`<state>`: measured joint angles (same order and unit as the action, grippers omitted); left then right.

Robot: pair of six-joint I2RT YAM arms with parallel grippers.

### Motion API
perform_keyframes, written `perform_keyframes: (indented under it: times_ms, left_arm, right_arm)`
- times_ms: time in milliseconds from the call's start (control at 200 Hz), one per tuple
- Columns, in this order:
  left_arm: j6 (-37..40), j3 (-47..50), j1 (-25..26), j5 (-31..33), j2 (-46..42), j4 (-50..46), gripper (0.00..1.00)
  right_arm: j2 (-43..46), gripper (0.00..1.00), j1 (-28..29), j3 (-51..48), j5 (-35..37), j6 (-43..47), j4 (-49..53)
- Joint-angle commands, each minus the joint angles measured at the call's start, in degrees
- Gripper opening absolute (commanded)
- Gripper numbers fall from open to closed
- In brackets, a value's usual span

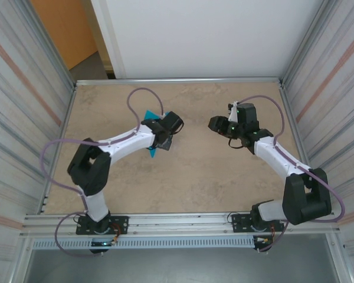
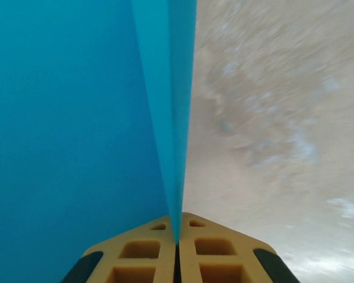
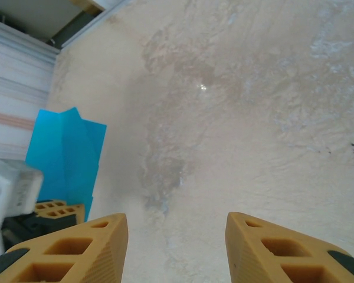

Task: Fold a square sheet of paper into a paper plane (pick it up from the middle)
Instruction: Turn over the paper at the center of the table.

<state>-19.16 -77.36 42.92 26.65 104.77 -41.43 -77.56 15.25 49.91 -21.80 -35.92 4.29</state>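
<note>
My left gripper reaches over the paper to the folded edge (image 2: 178, 147) facing my right gripper; it should open and clear to the opposite side.
The teal-blue square sheet of paper (image 2: 76, 118) is folded and stands on edge, with a narrow folded flap running up from the fingertips. My left gripper (image 2: 177, 239) is shut on its folded edge. From above, the paper (image 1: 153, 151) pokes out on both sides of the left gripper (image 1: 160, 139), left of the table's middle. In the right wrist view the creased paper (image 3: 65, 153) sits at the far left above the left gripper's fingers (image 3: 58, 210). My right gripper (image 3: 177, 236) is open over bare table with nothing between its fingers. It hovers right of centre (image 1: 216, 125), facing the left one.
The beige table (image 1: 189, 171) is fenced by corrugated metal walls (image 1: 29, 88) on the left and right and by a white panel (image 1: 200, 35) at the back. A metal rail (image 1: 183, 223) runs along the near edge by the arm bases.
</note>
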Motion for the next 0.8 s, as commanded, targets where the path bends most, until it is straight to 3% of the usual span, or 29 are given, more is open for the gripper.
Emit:
perform_keyframes:
  times_ms: [0,110,251,797]
  left_arm:
    - [-0.35,-3.51,1.20,11.89,4.23,-7.82,0.10]
    - [-1.95,-6.07,2.59,16.70,9.45,-11.19,0.10]
    - [-3.09,-7.23,3.53,18.30,14.10,-12.16,0.10]
    - [-5.54,-7.89,5.59,13.26,18.13,-10.59,0.23]
  right_arm:
    - [1.72,0.47,-0.48,-0.96,1.23,-0.18,0.71]
    - [1.80,0.47,-0.73,-1.91,1.28,-0.71,0.63]
    - [1.56,0.47,-1.01,-2.71,1.23,-1.51,0.45]
    - [1.02,0.47,-1.36,-3.38,1.58,-2.66,0.36]
